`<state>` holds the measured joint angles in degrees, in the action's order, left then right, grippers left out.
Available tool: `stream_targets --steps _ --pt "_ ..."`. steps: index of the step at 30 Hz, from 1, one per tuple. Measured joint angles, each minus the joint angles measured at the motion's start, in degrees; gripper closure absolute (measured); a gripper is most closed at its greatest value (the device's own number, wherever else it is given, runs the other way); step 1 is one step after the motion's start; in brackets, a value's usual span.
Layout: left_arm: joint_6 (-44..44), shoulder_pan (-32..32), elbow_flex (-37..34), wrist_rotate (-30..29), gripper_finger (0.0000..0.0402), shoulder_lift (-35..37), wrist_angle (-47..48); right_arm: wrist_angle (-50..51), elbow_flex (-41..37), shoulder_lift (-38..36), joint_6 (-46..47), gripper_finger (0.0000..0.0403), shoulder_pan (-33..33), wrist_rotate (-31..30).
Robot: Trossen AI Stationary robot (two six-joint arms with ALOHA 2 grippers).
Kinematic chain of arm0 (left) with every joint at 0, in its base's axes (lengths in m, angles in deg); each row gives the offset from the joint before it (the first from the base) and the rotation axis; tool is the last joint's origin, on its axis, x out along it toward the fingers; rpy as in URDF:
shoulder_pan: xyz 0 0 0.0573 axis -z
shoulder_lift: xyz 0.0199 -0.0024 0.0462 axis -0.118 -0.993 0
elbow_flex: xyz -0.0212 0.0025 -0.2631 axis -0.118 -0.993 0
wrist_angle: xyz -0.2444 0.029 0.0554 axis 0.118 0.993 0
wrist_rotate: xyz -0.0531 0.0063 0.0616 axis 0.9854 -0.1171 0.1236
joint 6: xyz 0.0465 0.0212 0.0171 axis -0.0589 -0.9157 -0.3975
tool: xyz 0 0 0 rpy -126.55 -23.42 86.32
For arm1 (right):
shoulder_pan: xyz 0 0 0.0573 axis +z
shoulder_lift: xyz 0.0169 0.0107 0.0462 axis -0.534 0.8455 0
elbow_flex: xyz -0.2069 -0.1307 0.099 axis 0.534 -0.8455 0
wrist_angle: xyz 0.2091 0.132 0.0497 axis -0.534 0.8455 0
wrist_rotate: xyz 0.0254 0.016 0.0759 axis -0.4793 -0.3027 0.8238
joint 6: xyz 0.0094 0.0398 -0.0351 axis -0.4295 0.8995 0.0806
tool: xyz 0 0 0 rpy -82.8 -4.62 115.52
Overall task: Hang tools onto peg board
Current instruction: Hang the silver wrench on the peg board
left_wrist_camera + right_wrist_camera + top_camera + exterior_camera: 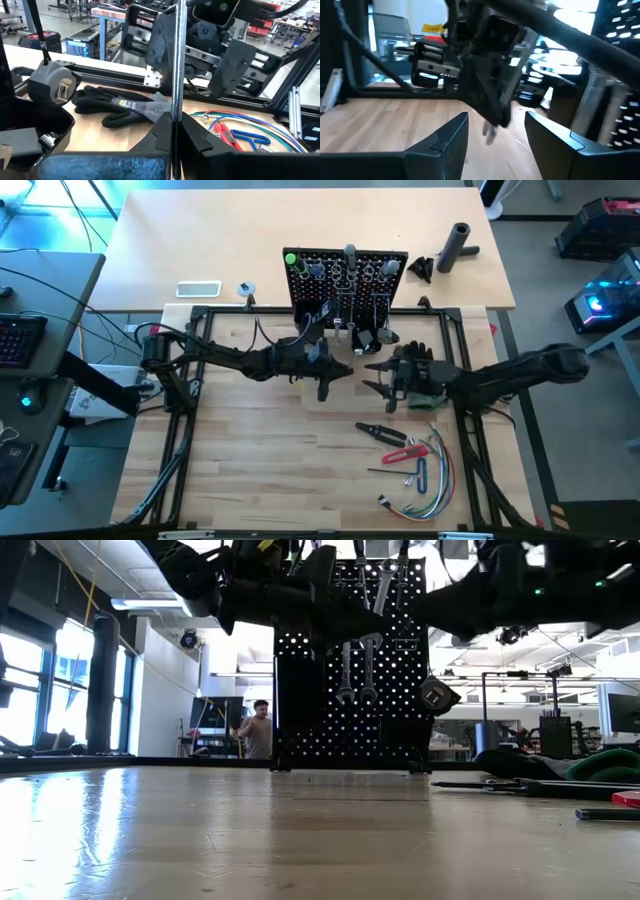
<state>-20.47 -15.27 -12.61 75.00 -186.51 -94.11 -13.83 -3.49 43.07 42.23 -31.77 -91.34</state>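
The wrench's shank (179, 60) is at a slant in my left gripper, and a length of it is free beside my open right gripper. So next my right gripper takes it and reaches the peg board (352, 286).
The black peg board (345, 275) stands upright at the table's far middle, with silver wrenches (356, 668) and other tools hanging on it. My left gripper (335, 370) hovers just in front of the board and is shut on a thin silver wrench (178, 60). My right gripper (385, 378) is open and empty, close to the right of the left one; its fingers are apart in the right wrist view (495, 145). Black pliers (383, 432), a red-handled tool (410, 450) and hex keys (395, 473) lie on the table at the near right. My left gripper pinches the wrench's flat shank (177, 107) between its two fingers. The wrench shows edge-on and runs out past the fingertips. It is lifted clear of the table. One silver end (490, 132) shows below the gripper in the right wrist view.
A black glove (420, 368) lies under my right arm, with a tape measure (52, 82) beside it. Coloured wires (425, 490) lie at the near right. A black cylinder (455, 245) stands behind the board on the right. Black frame rails (190, 430) border the wooden table.
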Motion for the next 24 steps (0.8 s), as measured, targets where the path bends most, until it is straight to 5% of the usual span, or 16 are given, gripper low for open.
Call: stream_targets --steps 7,24 --pt "-0.02 0.04 0.01 1.29 0.0398 0.00 -0.15 -4.75 4.02 7.74 0.03 0.0219 -2.46 4.13" --pt "-1.42 0.37 -0.05 3.76 0.0399 0.00 0.80 -7.22 10.20 17.35 0.37 0.0316 -4.65 8.24"
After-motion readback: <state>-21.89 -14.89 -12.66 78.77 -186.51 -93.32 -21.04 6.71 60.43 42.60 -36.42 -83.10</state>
